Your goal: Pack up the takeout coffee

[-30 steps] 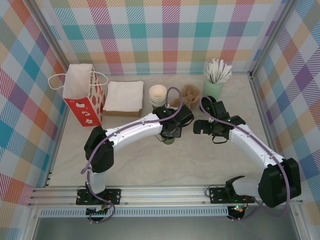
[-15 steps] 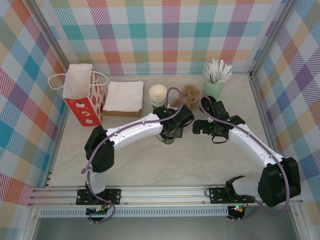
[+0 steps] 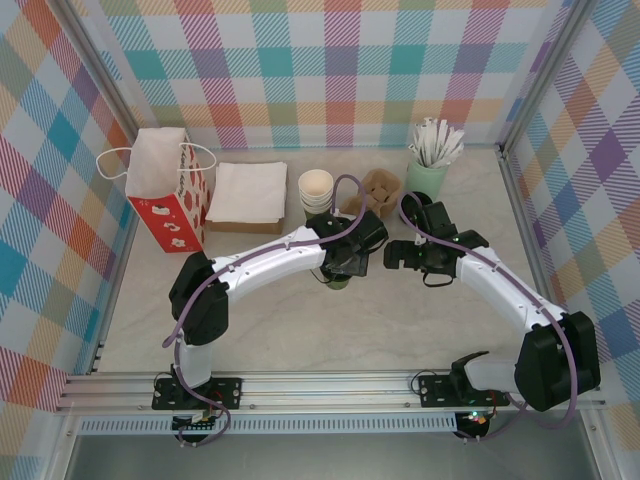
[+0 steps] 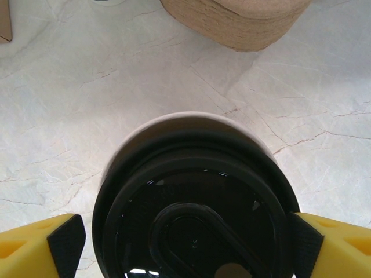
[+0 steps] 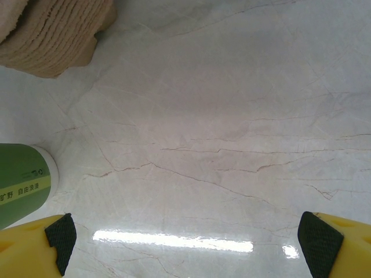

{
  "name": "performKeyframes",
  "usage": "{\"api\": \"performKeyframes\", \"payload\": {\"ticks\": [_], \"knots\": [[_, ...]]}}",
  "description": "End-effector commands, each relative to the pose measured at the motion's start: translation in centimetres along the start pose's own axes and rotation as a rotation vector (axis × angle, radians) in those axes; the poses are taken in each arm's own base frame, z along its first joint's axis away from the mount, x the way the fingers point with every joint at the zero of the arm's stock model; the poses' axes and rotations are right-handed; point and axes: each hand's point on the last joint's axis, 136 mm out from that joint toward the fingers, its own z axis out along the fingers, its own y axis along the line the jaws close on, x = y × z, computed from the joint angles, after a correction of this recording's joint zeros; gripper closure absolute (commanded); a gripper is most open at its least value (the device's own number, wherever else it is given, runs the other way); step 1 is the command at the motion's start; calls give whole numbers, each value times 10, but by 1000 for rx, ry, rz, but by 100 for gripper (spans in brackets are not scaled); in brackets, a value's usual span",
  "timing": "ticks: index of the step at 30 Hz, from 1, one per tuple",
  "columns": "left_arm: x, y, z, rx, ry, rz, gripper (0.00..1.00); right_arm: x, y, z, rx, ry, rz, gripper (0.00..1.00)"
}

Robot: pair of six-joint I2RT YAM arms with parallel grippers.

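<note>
The robot's left gripper should open and move away before both grippers push the lid point(image 4: 194, 197) down, because the black lid sits crooked on the cup's pale rim point(image 4: 194, 118).
The takeout coffee point(image 4: 197, 202), a dark-green cup under a round black lid, stands on the marble table between my left gripper's point(image 4: 188, 240) yellow fingers. Both black pads point(image 4: 68, 237) sit against the lid's rim, so that gripper is shut on it. From above, the cup point(image 3: 340, 281) peeks out under the left gripper point(image 3: 346, 262) at mid-table. My right gripper point(image 3: 392, 257) hovers just to the right of it. The right gripper point(image 5: 185, 237) stands wide open over bare table, with the cup's green wall point(image 5: 20, 182) at its left edge.
Along the back stand a red-and-white paper bag point(image 3: 168, 190), a napkin stack point(image 3: 246, 193), a stack of white cups point(image 3: 316, 190), brown cup carriers point(image 3: 380, 190) and a mint cup of white sticks point(image 3: 428, 165). Metal rails border both sides.
The right gripper has edged slightly left toward the cup. The left arm and the cup have stayed put.
</note>
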Motion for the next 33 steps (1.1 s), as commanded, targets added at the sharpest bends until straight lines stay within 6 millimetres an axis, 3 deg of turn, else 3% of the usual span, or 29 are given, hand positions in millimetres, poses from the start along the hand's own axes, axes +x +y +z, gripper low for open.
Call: {"api": "performKeyframes", "payload": {"ticks": [1, 9, 14, 24, 28, 33], "knots": [[-13, 3, -28, 25, -54, -24, 7, -8, 9, -5, -44, -12, 6, 0], [-31, 5, -55, 159, -90, -108, 3, -15, 34, -17, -166, 0, -12, 1], [-36, 17, -65, 262, -94, -180, 7, -20, 62, -26, -301, 51, -4, 9], [-20, 45, -49, 423, 2, -365, 12, -8, 127, -33, -485, 240, -11, 21], [-14, 60, -45, 427, 11, -419, 12, 5, 141, -34, -480, 303, -19, 25], [-4, 71, -39, 460, 30, -487, 13, 17, 144, -37, -463, 358, 16, 27]]}}
